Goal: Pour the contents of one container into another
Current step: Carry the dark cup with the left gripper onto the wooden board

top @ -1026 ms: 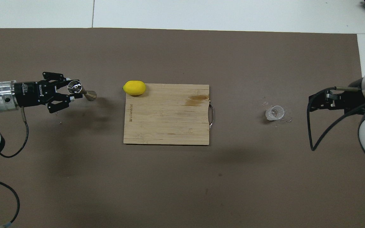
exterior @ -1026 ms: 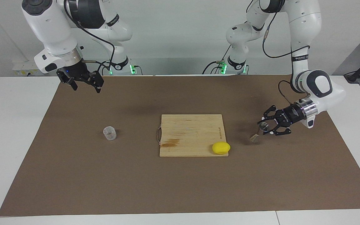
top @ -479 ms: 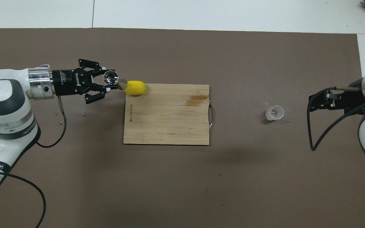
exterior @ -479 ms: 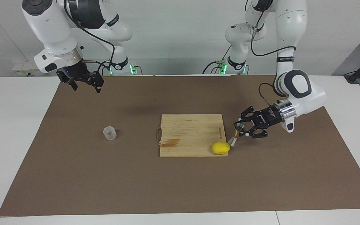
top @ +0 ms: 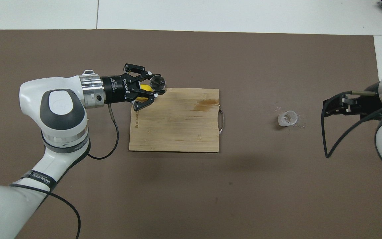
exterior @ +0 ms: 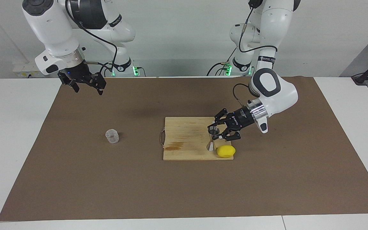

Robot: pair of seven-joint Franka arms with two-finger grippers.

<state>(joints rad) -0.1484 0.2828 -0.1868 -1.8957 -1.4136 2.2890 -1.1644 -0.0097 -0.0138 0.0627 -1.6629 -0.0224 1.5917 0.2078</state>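
Note:
I expect to find more specks hidden behind the clear glass cup (top: 287,119) when I lift it away, since wet specks (top: 301,123) lie scattered close around it.
The steel jigger (exterior: 212,138) is in my left gripper (exterior: 216,133), which is shut on its upper cone. It hangs nearly upright over the wooden cutting board (exterior: 187,134), its lower end right beside the lemon (exterior: 226,151). In the overhead view the jigger (top: 159,82) and left gripper (top: 155,86) cover part of the lemon (top: 145,88). The clear glass cup (exterior: 112,135) stands alone on the brown mat toward the right arm's end; it also shows in the overhead view (top: 287,118). My right gripper (exterior: 88,90) waits open, raised over the mat's right-hand end in the overhead view, beyond the cup.
The cutting board (top: 177,126) lies mid-table with a brown stain and a metal handle (top: 222,119) on the side toward the cup. Small wet specks lie on the mat (top: 191,186) around the cup. The right gripper (top: 327,108) hangs well higher than the cup.
My left arm has swung the jigger from the left arm's end of the mat, past the lemon, to over the cutting board. The right arm and the cup have not moved.

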